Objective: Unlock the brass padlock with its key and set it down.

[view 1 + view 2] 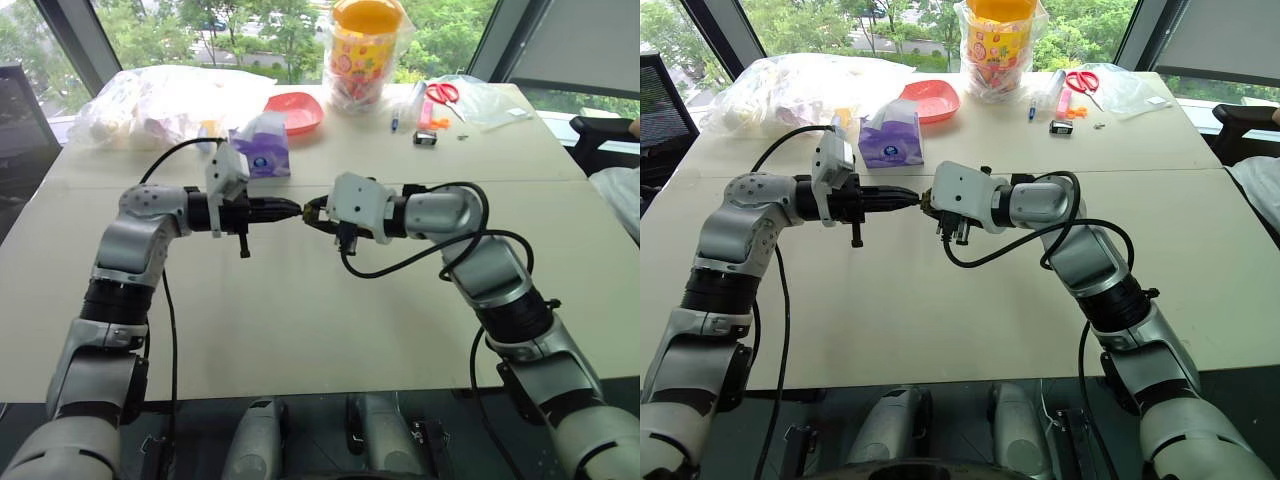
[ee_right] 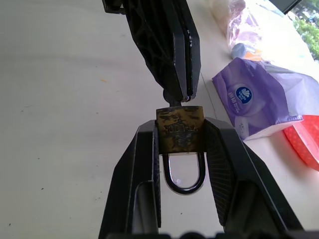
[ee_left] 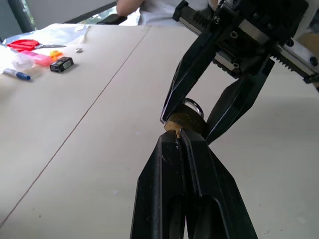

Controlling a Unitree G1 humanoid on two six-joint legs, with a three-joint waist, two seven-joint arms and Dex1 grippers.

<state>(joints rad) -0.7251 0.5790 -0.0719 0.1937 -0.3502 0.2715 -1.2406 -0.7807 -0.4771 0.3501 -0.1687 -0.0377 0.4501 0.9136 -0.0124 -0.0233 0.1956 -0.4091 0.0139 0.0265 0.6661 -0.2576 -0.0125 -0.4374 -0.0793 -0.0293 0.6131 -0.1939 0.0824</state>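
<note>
The padlock's shackle [image 2: 185,190] faces the robot's right gripper, which must come free to pull it, so the left gripper should go from the key to the padlock's body [image 2: 180,130].
Both grippers meet tip to tip in the air above the middle of the beige table [image 1: 300,330]. My right gripper [image 2: 180,127] is shut on the brass padlock [image 2: 179,130], pinching its body from both sides. The silver shackle [image 2: 185,184] hangs closed between the fingers, toward the wrist. My left gripper [image 2: 179,94] is shut and presses its tips against the padlock's keyhole end. Only a short dark stub of the key [image 2: 174,103] shows between those tips and the lock. The head views show the left gripper [image 1: 293,208] pointing level at the right gripper [image 1: 316,212].
At the back of the table lie a purple tissue pack [image 1: 262,145], a red plate [image 1: 295,110], a bagged yellow-lidded jar [image 1: 365,50], plastic bags [image 1: 160,100], red scissors [image 1: 443,93] and a small black box [image 1: 425,137]. A chair [image 1: 600,135] stands at the right.
</note>
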